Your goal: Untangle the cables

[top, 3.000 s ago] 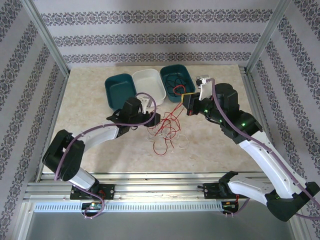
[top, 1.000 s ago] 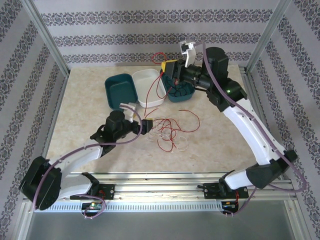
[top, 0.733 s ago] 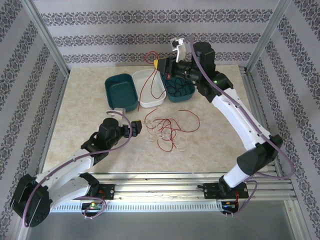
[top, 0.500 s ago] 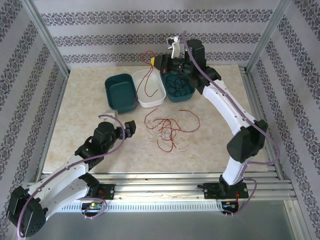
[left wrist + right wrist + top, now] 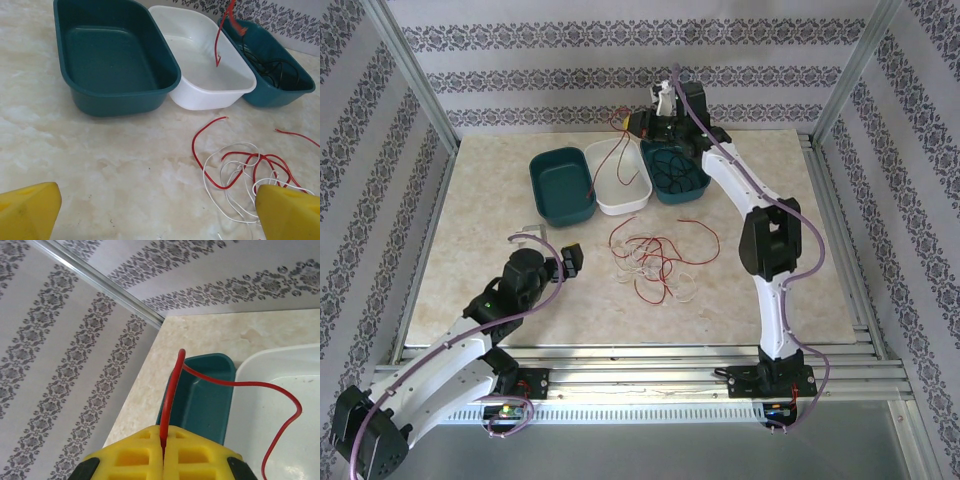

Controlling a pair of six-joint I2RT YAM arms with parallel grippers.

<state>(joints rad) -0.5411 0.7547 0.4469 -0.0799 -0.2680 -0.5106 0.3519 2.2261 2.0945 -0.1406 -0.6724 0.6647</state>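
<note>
The red cable [image 5: 607,159] is free of the tangle and hangs over the white tray [image 5: 619,194]. My right gripper should keep lowering it and let go inside the tray.
A loose tangle of red and white cables [image 5: 655,260] lies on the table's middle; in the left wrist view the tangle [image 5: 240,165] sits at the lower right. My right gripper [image 5: 634,123] is raised at the back, shut on one red cable [image 5: 608,165] that dangles over the white tray [image 5: 628,200]. In the right wrist view that red cable [image 5: 170,390] rises from between the closed yellow fingers of the right gripper [image 5: 163,442]. My left gripper [image 5: 570,260] is open, left of the tangle, with nothing between its fingers [image 5: 27,210].
Three trays stand in a row at the back: an empty teal tray [image 5: 542,180], the white one, and a teal tray [image 5: 698,188] with black cables [image 5: 272,70] in it. Aluminium frame rails and patterned walls close the workspace.
The right gripper has swung left with the red cable, from above the right teal tray to above the white tray. The left arm has pulled back toward the near left, away from the tangle.
</note>
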